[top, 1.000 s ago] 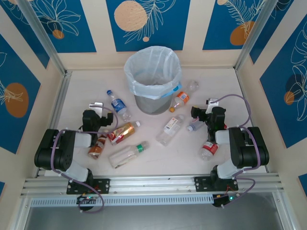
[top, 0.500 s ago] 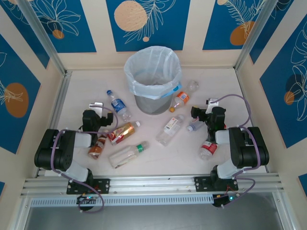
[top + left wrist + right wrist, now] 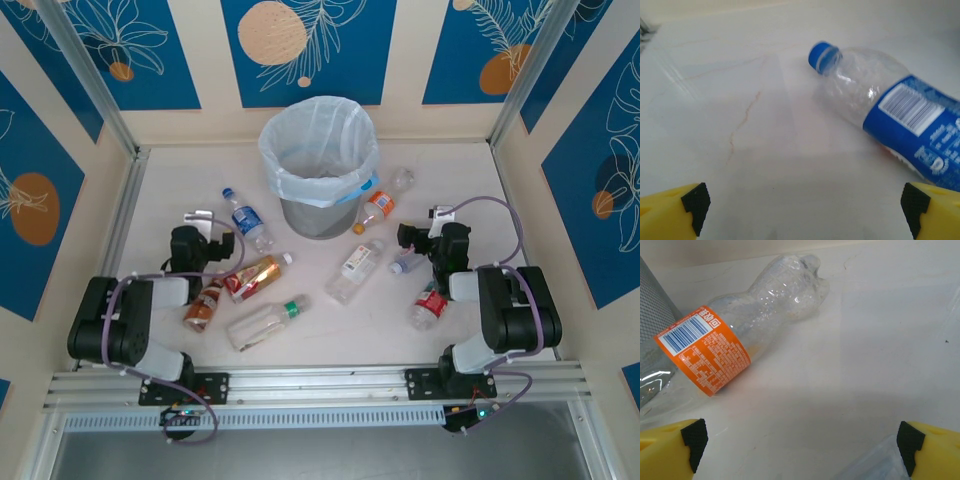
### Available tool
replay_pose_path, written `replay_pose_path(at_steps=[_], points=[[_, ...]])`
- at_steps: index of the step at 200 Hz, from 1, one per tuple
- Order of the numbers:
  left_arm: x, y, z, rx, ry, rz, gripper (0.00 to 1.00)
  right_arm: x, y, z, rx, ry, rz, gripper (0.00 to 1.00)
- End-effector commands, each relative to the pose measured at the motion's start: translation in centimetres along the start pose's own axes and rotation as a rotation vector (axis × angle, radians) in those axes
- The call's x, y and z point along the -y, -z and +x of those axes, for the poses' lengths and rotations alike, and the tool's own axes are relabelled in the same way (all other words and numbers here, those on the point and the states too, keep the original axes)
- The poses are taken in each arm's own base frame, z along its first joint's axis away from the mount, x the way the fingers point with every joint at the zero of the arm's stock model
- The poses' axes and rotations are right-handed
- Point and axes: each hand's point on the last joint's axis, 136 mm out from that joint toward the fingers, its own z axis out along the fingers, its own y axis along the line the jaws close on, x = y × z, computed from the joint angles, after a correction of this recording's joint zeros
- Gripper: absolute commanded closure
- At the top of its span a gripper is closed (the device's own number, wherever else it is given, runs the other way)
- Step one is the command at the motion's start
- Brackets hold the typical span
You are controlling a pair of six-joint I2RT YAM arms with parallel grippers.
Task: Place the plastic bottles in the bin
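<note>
I should turn my left gripper in line with the bottle and grip across the bottle's label, because the blue-labelled bottle [image 3: 249, 221] lies at an angle beside that gripper's open fingers.
The bin [image 3: 318, 165], a grey mesh basket with a white bag liner, stands at the back centre. Several plastic bottles lie around it. My left gripper [image 3: 202, 224] is open over bare table, and a blue-capped, blue-labelled bottle [image 3: 890, 107] [image 3: 247, 217] lies just ahead to its right. My right gripper [image 3: 438, 220] is open too, with nothing between its fingers. An orange-labelled bottle [image 3: 740, 332] [image 3: 376, 208] lies ahead to its left, against the bin's mesh wall [image 3: 655, 325]. Both pairs of yellow fingertips [image 3: 695, 205] [image 3: 692, 440] are spread wide.
Other bottles lie nearer the arms: a red-and-gold-labelled one [image 3: 255, 277], a brown one [image 3: 203, 305], a green-capped one [image 3: 265, 320], a white-labelled one [image 3: 355, 268], a small one [image 3: 405, 263] and a red-labelled one [image 3: 430, 305].
The red-labelled bottle beside the right arm has shifted slightly up and left. The left arm has shifted a little. Both grippers stay open.
</note>
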Motion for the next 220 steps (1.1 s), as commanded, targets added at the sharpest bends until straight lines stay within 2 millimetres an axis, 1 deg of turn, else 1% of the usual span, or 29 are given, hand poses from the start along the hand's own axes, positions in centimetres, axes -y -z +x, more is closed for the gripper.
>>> replay_pose_path(at_steps=[1,38,68,84,98,100,102,109,117,126,134,149,161,177,194,209,220], points=[[-1.5,1.3,-2.3,0.034,0.03,-0.061,0.01,-0.9,0.6,-3.0,0.048,0.039,-0.024,0.01],[-2.8,2.9,-3.9,-0.018,0.11,-0.125,0.01,-0.9,1.8,-4.8,0.044,0.034,-0.005,0.01],[-3.8,4.5,-5.1,-0.061,0.275,-0.177,0.01,-0.1,3.1,-6.5,0.038,-0.07,0.062,0.0],[-4.2,5.7,-4.9,-0.12,0.404,-0.221,0.01,0.3,3.9,-7.2,0.025,-0.145,0.094,0.0],[-4.6,7.2,-3.5,-0.239,0.555,-0.29,0.01,0.7,4.6,-7.4,0.001,-0.209,0.129,0.0],[-4.6,7.4,-3.6,-0.253,0.57,-0.292,0.01,0.8,4.6,-7.4,-0.002,-0.216,0.134,0.0],[-4.4,7.6,-3.2,-0.282,0.582,-0.292,0.01,0.8,4.8,-7.4,-0.005,-0.225,0.139,0.0],[-3.6,7.9,-3.0,-0.349,0.602,-0.266,0.01,1.0,5.0,-7.5,-0.013,-0.246,0.15,0.0],[-2.4,7.8,-2.8,-0.413,0.62,-0.213,0.01,1.0,5.3,-7.5,-0.017,-0.26,0.154,0.0],[-1.5,7.7,-2.4,-0.473,0.648,-0.183,0.01,1.0,5.5,-7.7,-0.013,-0.277,0.154,0.0],[-0.9,7.5,-2.1,-0.507,0.673,-0.167,0.01,1.0,5.7,-7.8,-0.01,-0.295,0.158,0.0],[-0.1,6.8,-2.3,-0.521,0.697,-0.155,0.01,1.6,6.1,-8.0,-0.005,-0.342,0.193,0.0],[0.2,6.1,-2.6,-0.517,0.698,-0.163,0.01,1.9,6.6,-8.2,0.002,-0.373,0.215,0.0],[1.4,4.7,-3.6,-0.52,0.691,-0.136,0.01,1.8,7.1,-8.5,0.013,-0.392,0.211,0.01],[3.3,3.3,-4.2,-0.546,0.682,-0.111,0.01,1.6,7.6,-8.5,0.005,-0.407,0.2,0.01],[5.2,2.1,-3.7,-0.592,0.704,-0.097,0.01,1.3,8.1,-8.5,-0.012,-0.412,0.194,0.0],[6.7,1.1,-3.8,-0.612,0.704,-0.065,0.01,1.2,8.5,-8.4,-0.022,-0.41,0.192,0.0]])
